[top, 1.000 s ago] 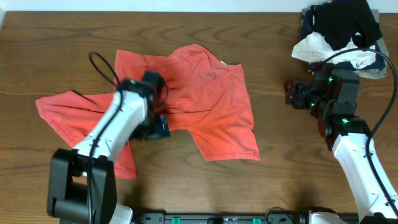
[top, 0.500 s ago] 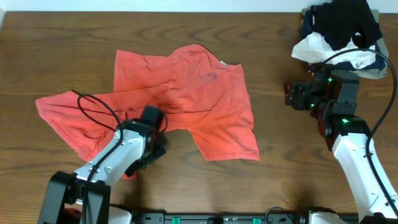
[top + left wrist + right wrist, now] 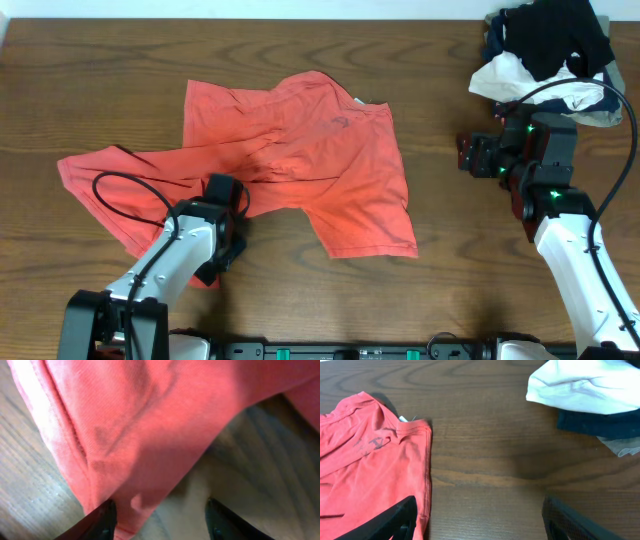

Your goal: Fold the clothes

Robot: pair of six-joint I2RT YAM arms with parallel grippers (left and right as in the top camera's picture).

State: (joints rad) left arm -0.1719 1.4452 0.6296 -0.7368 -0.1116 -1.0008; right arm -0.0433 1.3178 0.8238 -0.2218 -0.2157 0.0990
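Note:
The T-shirt's hemmed corner (image 3: 124, 533) sits off-center, close against a finger of the robot's left gripper, so the robot should move that gripper's open fingers to either side of that corner (image 3: 208, 283) before it lifts.
The salmon-red T-shirt (image 3: 300, 160) lies crumpled and spread across the middle and left of the table, with its white neck tag at the top right. My left gripper (image 3: 214, 266) is low at the shirt's front-left corner. In the left wrist view the left gripper (image 3: 160, 525) is open, and the shirt's hemmed corner (image 3: 125, 460) lies between the jaws, close to the left finger (image 3: 100, 521). My right gripper (image 3: 468, 152) is open and empty over bare wood to the right of the shirt. The right wrist view shows the right gripper (image 3: 480, 525) wide open and the shirt's edge (image 3: 375, 460).
A heap of black, white and navy garments (image 3: 548, 50) sits at the far right back corner; it also shows in the right wrist view (image 3: 585, 395). Bare wooden table (image 3: 450, 240) lies between the shirt and the right arm.
My left arm has drawn back toward the front left, from the shirt's middle to its front-left corner. The shirt and the right arm have not moved.

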